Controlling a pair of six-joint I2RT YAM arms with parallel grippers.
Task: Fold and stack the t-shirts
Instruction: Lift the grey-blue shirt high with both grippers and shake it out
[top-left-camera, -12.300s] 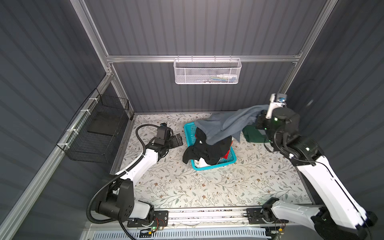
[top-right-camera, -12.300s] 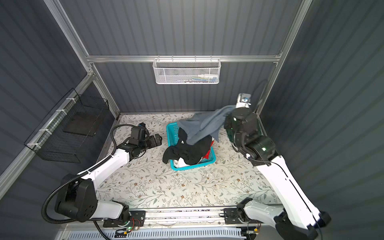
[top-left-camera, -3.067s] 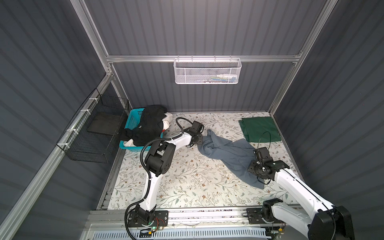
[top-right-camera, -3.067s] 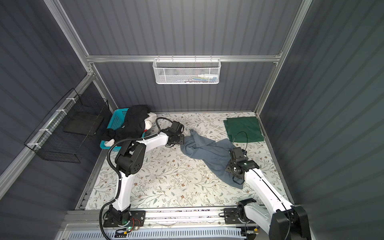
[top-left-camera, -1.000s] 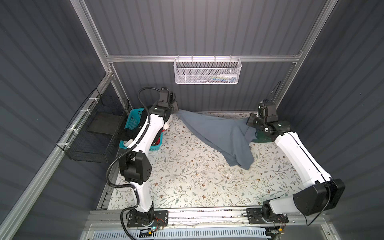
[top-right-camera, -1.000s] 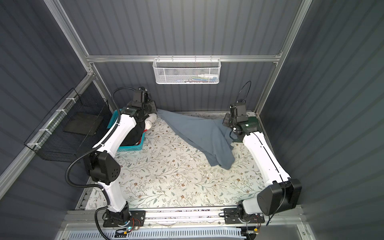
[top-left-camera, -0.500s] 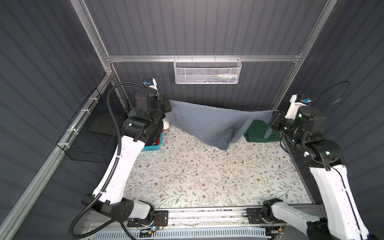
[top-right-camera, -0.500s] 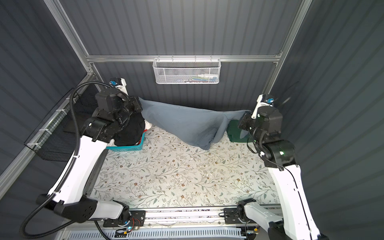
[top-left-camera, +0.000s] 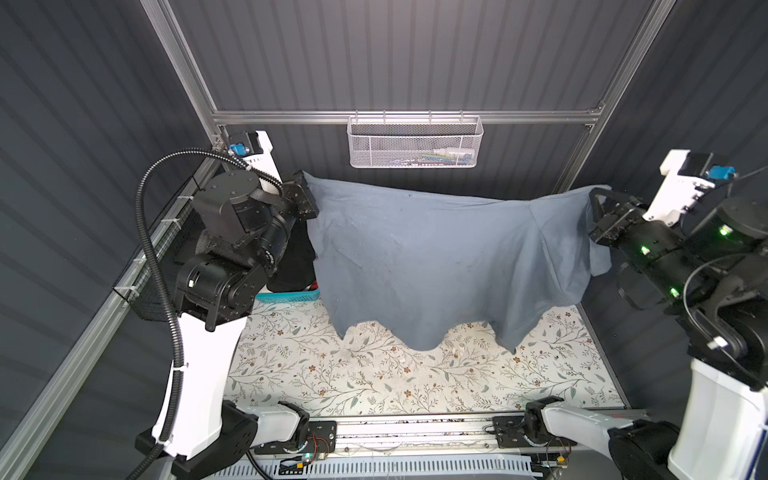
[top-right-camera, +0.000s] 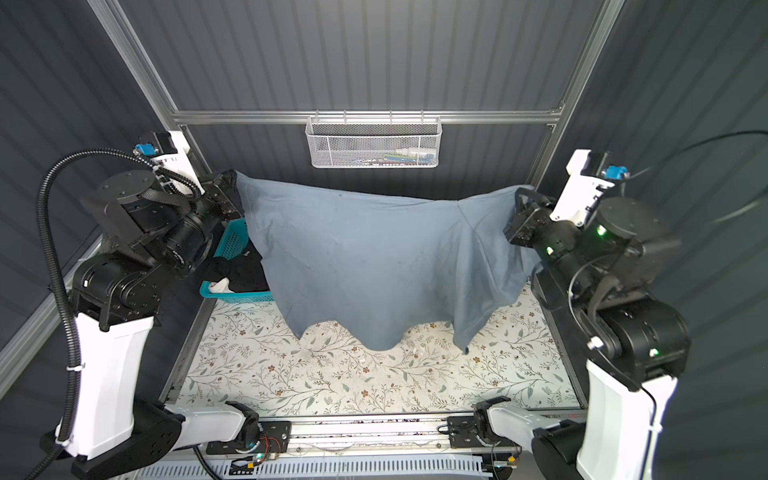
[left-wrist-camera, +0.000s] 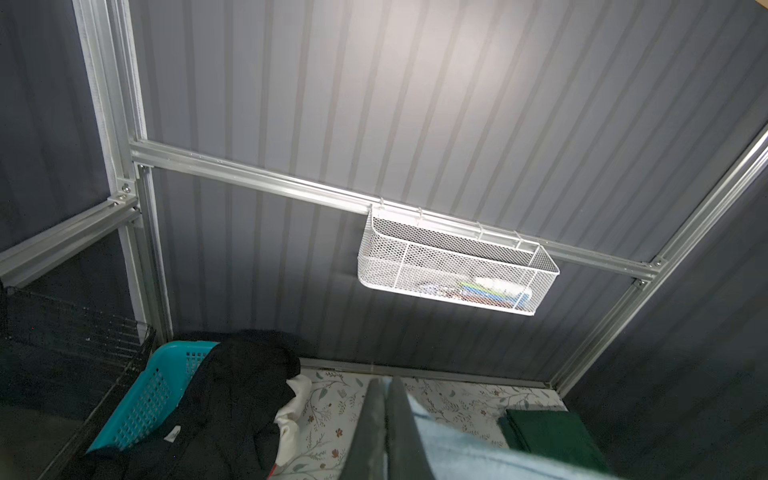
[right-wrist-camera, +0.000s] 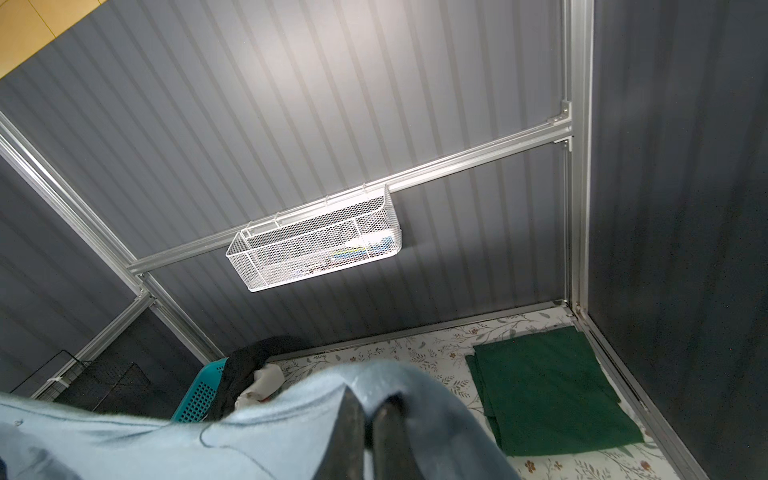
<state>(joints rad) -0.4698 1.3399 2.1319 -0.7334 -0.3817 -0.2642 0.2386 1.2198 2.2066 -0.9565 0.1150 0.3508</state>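
I can see the slate blue-grey t-shirt's lower hem (top-left-camera: 428, 342) hanging in waves under its sagging upper edge. I should pull that edge (top-left-camera: 473, 200) tight with both my grippers and lay the t-shirt flat.
A slate blue-grey t-shirt (top-left-camera: 436, 257) (top-right-camera: 365, 262) hangs spread in the air like a curtain over the back of the table. My left gripper (top-left-camera: 306, 195) (top-right-camera: 232, 193) is shut on its upper left corner, and my right gripper (top-left-camera: 595, 208) (top-right-camera: 519, 212) is shut on its upper right edge. In the wrist views each pair of jaws (left-wrist-camera: 384, 415) (right-wrist-camera: 370, 419) pinches pale blue cloth. A folded dark green t-shirt (right-wrist-camera: 548, 390) (left-wrist-camera: 552, 436) lies in the back right corner, hidden in both top views. Black t-shirts (top-right-camera: 245, 270) and a white one (top-right-camera: 220, 286) fill the turquoise basket (top-right-camera: 232, 241).
A white mesh basket (top-left-camera: 415, 141) hangs on the back rail above the shirt. A black wire basket (left-wrist-camera: 75, 332) is fixed to the left wall. The floral table cover (top-left-camera: 415, 382) shows in front of the hanging shirt's lower hem.
Both arms have risen and moved apart. The blue-grey shirt, bunched and sagging before, now hangs stretched wide between them, its hem off the table.
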